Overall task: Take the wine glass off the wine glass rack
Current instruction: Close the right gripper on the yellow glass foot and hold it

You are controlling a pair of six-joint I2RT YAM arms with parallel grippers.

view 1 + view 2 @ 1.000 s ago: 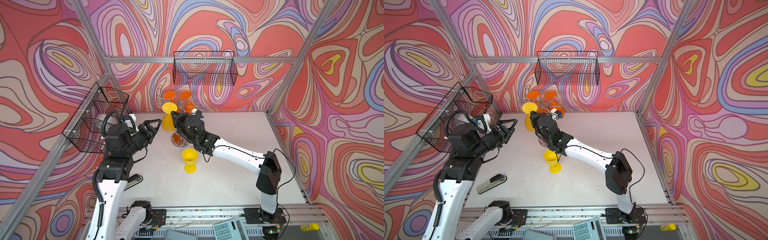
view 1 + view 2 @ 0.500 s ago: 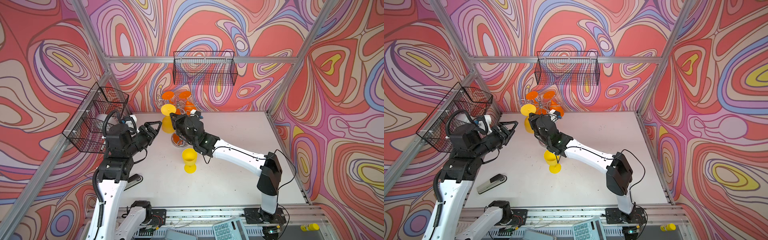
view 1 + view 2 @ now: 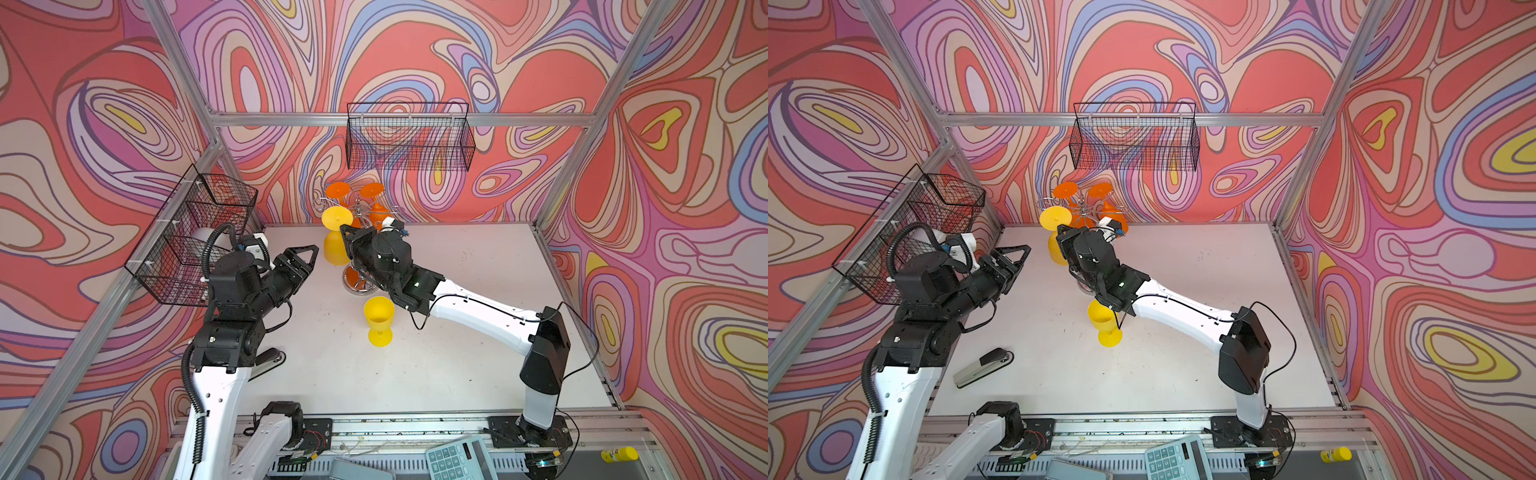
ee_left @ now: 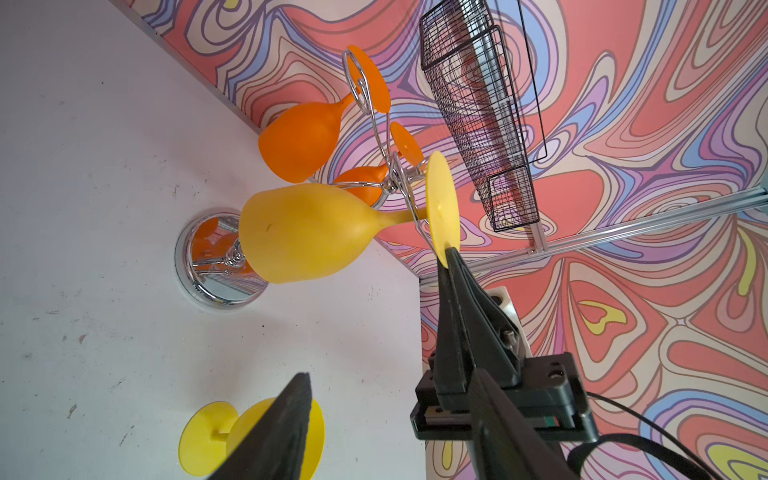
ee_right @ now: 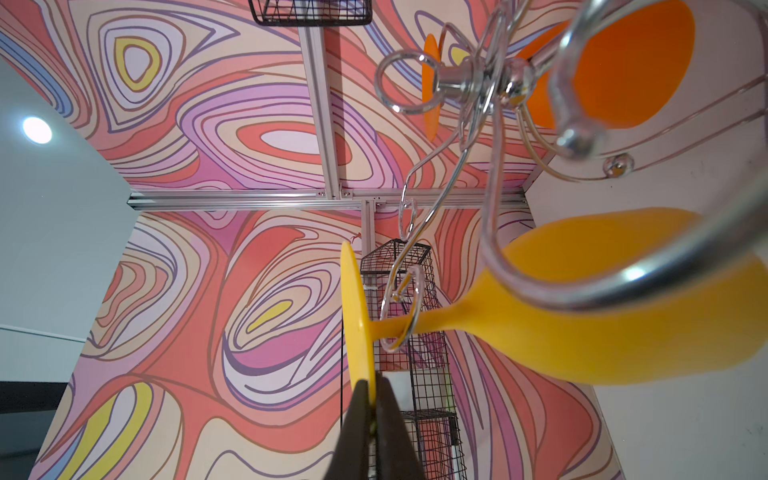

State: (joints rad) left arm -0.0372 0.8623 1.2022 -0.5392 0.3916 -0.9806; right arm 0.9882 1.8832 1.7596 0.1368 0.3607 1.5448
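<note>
My right gripper is to ease the yellow wine glass to the left, away from the rack's middle (image 3: 357, 211), because the glass's stem sits inside the hook's curl (image 5: 404, 324).
The chrome wine glass rack (image 3: 360, 208) (image 3: 1086, 210) (image 4: 216, 266) (image 5: 478, 79) stands at the back of the table. From one of its hooks a yellow wine glass (image 3: 334, 249) (image 3: 1056, 251) (image 4: 303, 232) (image 5: 602, 324) hangs bowl down. My right gripper (image 3: 343, 228) (image 3: 1060, 228) (image 5: 370, 386) is shut on the rim of its foot disc. Orange wine glasses (image 3: 338, 190) (image 3: 1065, 190) (image 4: 299, 141) hang on other hooks. My left gripper (image 3: 305, 253) (image 3: 1019, 253) (image 4: 378, 311) stands open, empty, just left of the hanging glass.
Another yellow wine glass (image 3: 379, 316) (image 3: 1102, 320) (image 4: 208, 436) stands upright on the table in front of the rack. A stapler (image 3: 980, 368) lies front left. Black wire baskets (image 3: 409, 137) (image 3: 195, 237) hang on the back and left walls. A calculator (image 3: 461, 459) sits below the front edge.
My right gripper has edged slightly left while keeping its hold on the yellow glass's foot. The left arm has hardly moved.
</note>
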